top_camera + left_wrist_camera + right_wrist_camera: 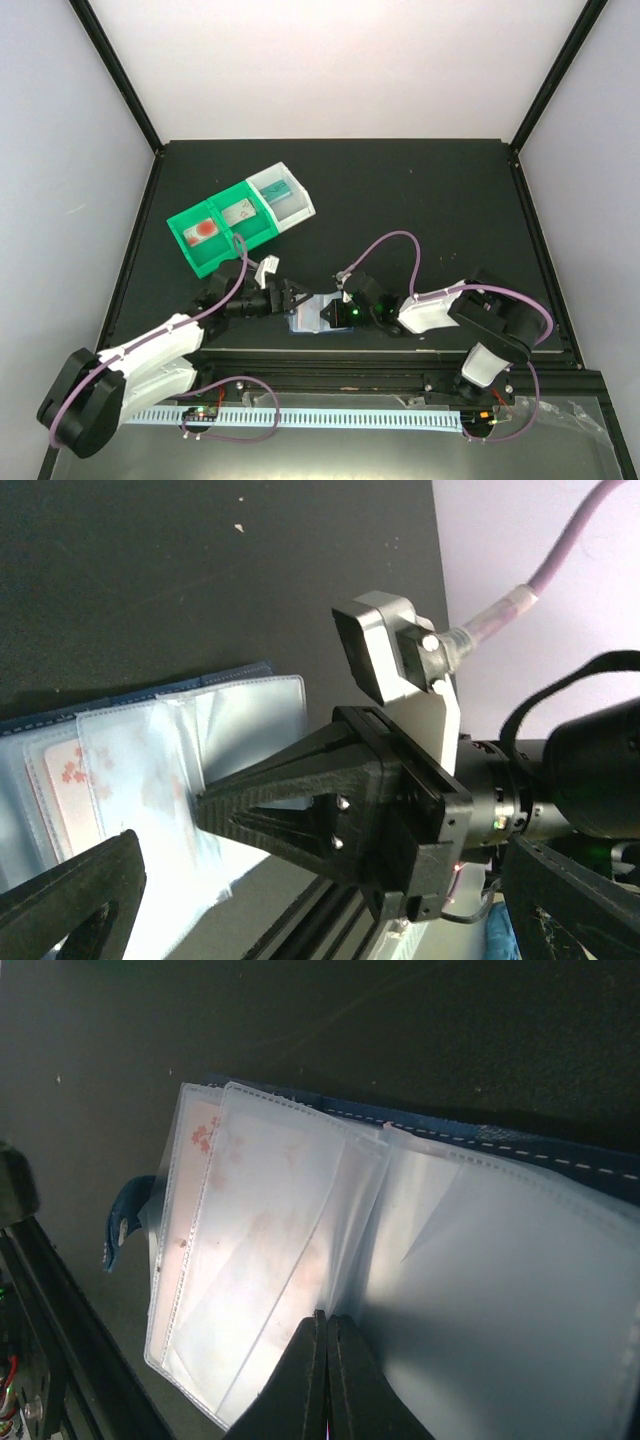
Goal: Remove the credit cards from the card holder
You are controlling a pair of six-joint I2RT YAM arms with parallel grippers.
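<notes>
A clear page (272,1195) is lying over most of the pink card (196,1155), so next I turn that page over first. My right gripper should take the pink card after that.
The card holder (312,318) lies open near the table's front edge, its translucent pages fanned out. It also shows in the left wrist view (240,705) and the right wrist view (500,1260). A pale pink card (66,780) with small flowers sits in a rear page (203,1132); it also (265,1250) shows through the front page. My right gripper (327,1322) is shut, its tips pinching the edge of a raised page; it also shows in the top view (333,312) and left wrist view (205,805). My left gripper (297,296) is open and empty just left of the holder.
A green compartment tray (190,250) with a white end bin (297,208) stands behind and left of the holder. A card with a red-orange patch (205,228) and a second card (240,212) lie in it. The table's front rail (330,360) runs just below the holder.
</notes>
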